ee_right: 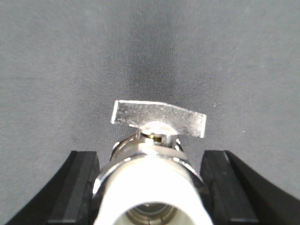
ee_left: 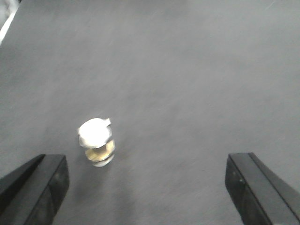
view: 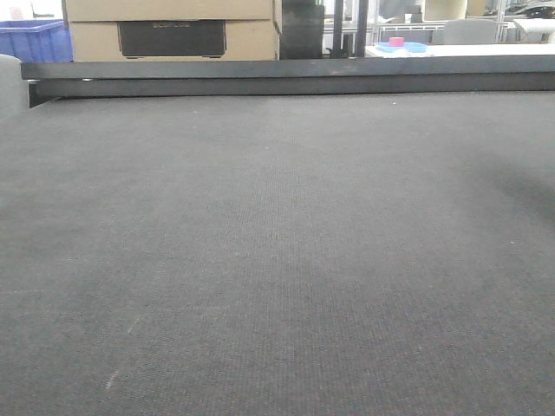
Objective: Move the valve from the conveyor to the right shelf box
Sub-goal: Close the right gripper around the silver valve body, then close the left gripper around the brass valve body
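I expect the small valve (ee_left: 97, 142) to tip in my left gripper as I carry it, because its body is round, with a tab jutting from its edge (ee_left: 108, 122).
In the right wrist view a chrome valve (ee_right: 157, 164) with a white end and a flat silver handle (ee_right: 158, 118) sits between my right gripper's (ee_right: 149, 187) black fingers, which touch both its sides. It is over the dark grey conveyor belt (ee_right: 56, 56). In the left wrist view my left gripper (ee_left: 145, 187) is wide open and empty over the belt. A second small valve (ee_left: 97, 141), with a white cap and brass body, stands on the belt close to the left finger (ee_left: 40, 187). The front view shows the belt (view: 277, 260) but no gripper and no valve.
A long black rail (view: 286, 76) edges the belt's far side. Behind it stand a blue crate (view: 33, 41), a cardboard box (view: 173, 30) and a white table with a pink item (view: 396, 42). The shelf box is out of view.
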Action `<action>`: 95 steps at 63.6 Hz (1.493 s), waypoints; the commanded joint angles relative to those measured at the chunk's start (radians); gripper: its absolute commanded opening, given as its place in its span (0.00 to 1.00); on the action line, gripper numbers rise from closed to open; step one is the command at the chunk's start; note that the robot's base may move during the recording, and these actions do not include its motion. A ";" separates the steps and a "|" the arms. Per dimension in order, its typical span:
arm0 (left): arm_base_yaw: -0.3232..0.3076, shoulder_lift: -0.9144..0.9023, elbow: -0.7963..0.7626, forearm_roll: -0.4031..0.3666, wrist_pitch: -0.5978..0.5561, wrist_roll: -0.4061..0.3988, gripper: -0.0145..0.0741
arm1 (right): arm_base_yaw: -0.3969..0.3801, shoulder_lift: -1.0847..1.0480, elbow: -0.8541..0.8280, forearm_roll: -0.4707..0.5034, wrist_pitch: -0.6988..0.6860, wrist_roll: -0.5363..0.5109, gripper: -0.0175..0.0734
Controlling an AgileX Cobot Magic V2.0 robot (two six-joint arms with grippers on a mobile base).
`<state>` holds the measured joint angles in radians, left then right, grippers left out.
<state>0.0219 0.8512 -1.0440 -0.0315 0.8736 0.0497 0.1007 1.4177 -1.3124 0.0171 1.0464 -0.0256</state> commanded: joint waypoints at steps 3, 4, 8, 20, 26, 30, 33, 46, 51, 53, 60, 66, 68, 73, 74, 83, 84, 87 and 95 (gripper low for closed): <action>0.040 0.158 -0.130 0.023 0.126 -0.009 0.82 | 0.000 -0.033 -0.009 -0.006 -0.017 0.002 0.02; 0.045 0.179 -0.156 0.023 0.143 -0.009 0.82 | 0.000 -0.033 -0.009 -0.006 -0.017 0.002 0.02; 0.068 0.272 -0.226 0.023 0.220 -0.009 0.82 | 0.000 -0.032 -0.009 -0.006 -0.020 0.002 0.02; 0.100 0.516 -0.418 0.021 0.348 0.019 0.82 | 0.000 -0.032 -0.009 -0.006 -0.025 0.002 0.02; 0.100 0.601 -0.471 0.021 0.348 0.070 0.82 | 0.000 -0.032 -0.009 -0.006 -0.029 0.002 0.02; 0.100 0.653 -0.491 0.021 0.348 0.072 0.82 | 0.000 -0.032 -0.009 -0.006 -0.029 0.002 0.02; 0.100 0.683 -0.496 0.021 0.348 0.078 0.82 | 0.000 -0.032 -0.009 -0.006 -0.029 0.002 0.02; 0.100 0.807 -0.496 0.043 0.348 0.081 0.82 | 0.000 -0.032 -0.009 -0.006 -0.031 0.002 0.02; 0.100 0.849 -0.496 0.053 0.348 0.086 0.82 | 0.000 -0.032 -0.009 -0.006 -0.033 0.002 0.02; 0.102 0.865 -0.496 0.053 0.348 0.090 0.82 | 0.000 -0.032 -0.009 -0.006 -0.033 0.002 0.02; 0.101 0.913 -0.496 0.049 0.348 0.106 0.82 | 0.000 -0.032 -0.009 -0.006 -0.033 0.002 0.02; 0.102 0.948 -0.496 0.047 0.323 0.106 0.82 | 0.000 -0.032 -0.009 -0.006 -0.033 0.002 0.02; 0.104 0.957 -0.496 0.042 0.310 0.106 0.82 | 0.000 -0.032 -0.009 -0.006 -0.033 0.002 0.02; 0.107 0.980 -0.496 0.039 0.296 0.106 0.82 | 0.000 -0.032 -0.009 -0.006 -0.033 0.002 0.02; 0.109 0.982 -0.496 0.039 0.293 0.106 0.82 | 0.000 -0.032 -0.009 -0.006 -0.033 0.002 0.02; 0.123 1.015 -0.496 0.032 0.280 0.106 0.82 | 0.000 -0.032 -0.009 -0.006 -0.035 0.002 0.02; 0.123 1.018 -0.496 0.032 0.281 0.106 0.82 | 0.000 -0.032 -0.009 -0.006 -0.035 0.002 0.02; 0.130 1.027 -0.496 0.032 0.277 0.106 0.82 | 0.000 -0.032 -0.009 -0.006 -0.037 0.002 0.02; 0.134 1.034 -0.496 0.032 0.240 0.106 0.82 | 0.000 -0.032 -0.009 -0.006 -0.039 0.002 0.02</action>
<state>0.1510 1.8844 -1.5315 0.0088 1.1460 0.1555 0.1007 1.4023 -1.3124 0.0207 1.0479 -0.0256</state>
